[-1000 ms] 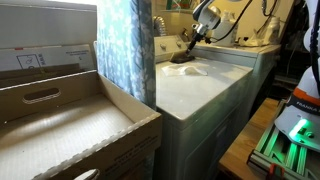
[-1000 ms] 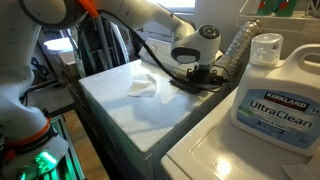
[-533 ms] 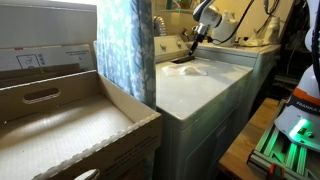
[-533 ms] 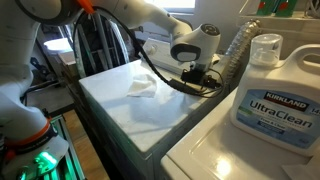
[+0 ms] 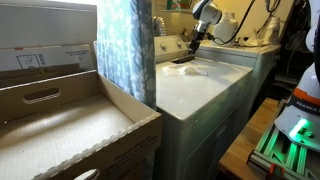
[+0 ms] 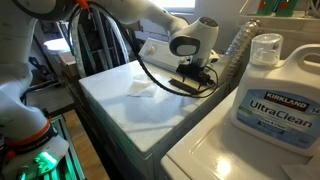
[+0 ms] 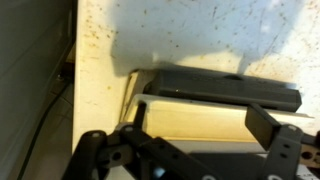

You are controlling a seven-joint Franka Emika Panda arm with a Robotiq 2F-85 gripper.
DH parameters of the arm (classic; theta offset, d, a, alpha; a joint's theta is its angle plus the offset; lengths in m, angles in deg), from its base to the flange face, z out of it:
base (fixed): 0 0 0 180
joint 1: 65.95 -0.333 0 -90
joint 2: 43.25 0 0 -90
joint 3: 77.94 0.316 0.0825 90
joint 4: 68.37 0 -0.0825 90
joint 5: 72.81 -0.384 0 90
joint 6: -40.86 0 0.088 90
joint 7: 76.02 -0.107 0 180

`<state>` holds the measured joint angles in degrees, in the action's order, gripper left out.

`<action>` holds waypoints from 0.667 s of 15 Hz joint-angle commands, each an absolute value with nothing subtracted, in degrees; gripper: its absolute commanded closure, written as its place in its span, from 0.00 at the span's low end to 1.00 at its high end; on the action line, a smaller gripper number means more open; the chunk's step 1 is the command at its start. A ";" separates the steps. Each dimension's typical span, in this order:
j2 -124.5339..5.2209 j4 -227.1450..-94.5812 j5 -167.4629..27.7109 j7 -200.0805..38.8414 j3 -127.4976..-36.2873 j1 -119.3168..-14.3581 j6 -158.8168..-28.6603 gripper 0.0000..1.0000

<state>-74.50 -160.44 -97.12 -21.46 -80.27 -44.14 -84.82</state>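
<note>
My gripper should turn square and move over the dark object [image 7: 225, 87] before it goes lower, because the dark object lies slanted beyond the ends of my gripper's fingers, which are on both sides of the cream strip [image 7: 195, 122].
My gripper [image 6: 196, 72] hangs just above the back of a white washer top [image 6: 125, 118], its fingers spread wide and empty. Right below it lies a flat dark object [image 6: 192, 86]; what it is I cannot tell. In the wrist view the gripper [image 7: 200, 118] frames a cream strip, with the dark object [image 7: 225, 88] just beyond the fingertips. A crumpled white cloth [image 6: 142, 88] lies on the washer a little away from the gripper. In the far exterior view the gripper [image 5: 190, 45] is over the washer's back edge, beyond the cloth [image 5: 188, 69].
A large Kirkland detergent bottle [image 6: 275, 85] stands on the neighbouring machine, with a clear plastic cap on top of it. A blue patterned curtain [image 5: 125, 50] hangs beside the washer. An open cardboard box [image 5: 60, 130] fills the near side.
My gripper has lifted up off the dark object, which stays on the washer. The cloth has not moved.
</note>
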 commanded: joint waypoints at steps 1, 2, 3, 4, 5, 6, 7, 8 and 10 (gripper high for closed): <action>-70.09 -164.66 -98.46 -25.02 -80.12 -42.78 -83.65 0.00; -69.13 -165.24 -98.63 -25.59 -80.32 -42.71 -83.67 0.00; -68.28 -165.86 -98.83 -25.61 -80.43 -42.48 -83.44 0.00; -67.59 -166.55 -97.97 -26.17 -80.87 -42.71 -82.87 0.00; -67.27 -167.09 -96.58 -26.34 -81.31 -43.03 -81.79 0.00; -67.14 -168.23 -95.97 -25.75 -81.39 -43.40 -81.76 0.00; -66.97 -169.27 -95.68 -24.93 -81.40 -43.64 -82.19 0.00; -66.92 -170.83 -96.87 -22.32 -80.65 -43.44 -84.52 0.00; -67.06 -173.18 -98.52 -18.62 -79.74 -43.50 -88.19 0.00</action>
<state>-68.44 -167.93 -97.08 -23.26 -80.63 -43.46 -83.43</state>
